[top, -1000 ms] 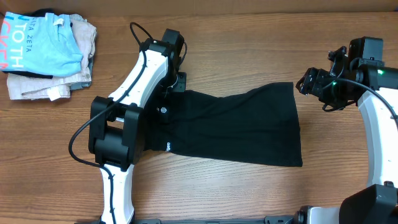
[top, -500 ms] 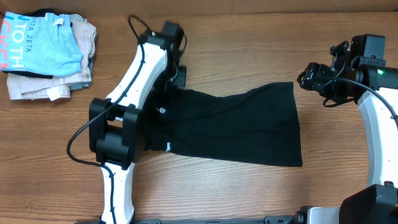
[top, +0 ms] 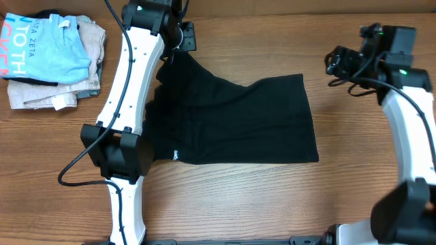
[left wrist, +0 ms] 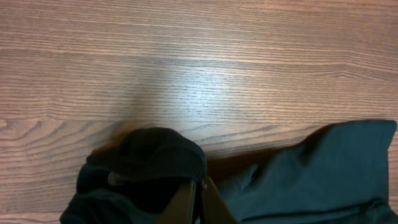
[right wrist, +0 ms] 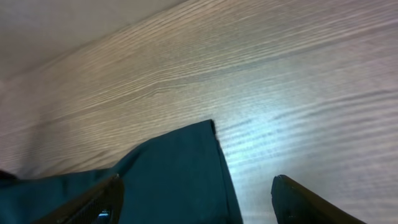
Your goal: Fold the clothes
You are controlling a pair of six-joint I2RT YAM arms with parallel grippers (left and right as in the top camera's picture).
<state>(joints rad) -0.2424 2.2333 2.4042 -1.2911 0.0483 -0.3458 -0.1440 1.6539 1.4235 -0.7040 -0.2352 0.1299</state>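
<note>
Only one back corner of the black T-shirt (top: pixel 178 61) is in my left gripper, so next my right gripper pinches the loose back corner (top: pixel 299 77) before both grippers fold the shirt.
The black T-shirt (top: pixel 231 119) lies folded on the wooden table, with a small white logo (top: pixel 174 154) near its lower left edge. My left gripper (top: pixel 178 39) is shut on the shirt's upper left corner near the table's back edge; in the left wrist view the closed fingers (left wrist: pixel 198 199) pinch the bunched black fabric (left wrist: pixel 155 155). My right gripper (top: pixel 336 62) is open and empty, hovering right of the shirt's upper right corner. The right wrist view shows that corner (right wrist: pixel 186 168) between the spread fingers (right wrist: pixel 298 199).
A pile of clothes sits at the back left: a light blue shirt with lettering (top: pixel 44 47) on beige folded garments (top: pixel 75 88). The table's back edge runs just behind my left gripper.
My left gripper has pulled the shirt's upper left corner back and left, dragging the whole shirt leftward. The right gripper rose slightly and stayed open.
</note>
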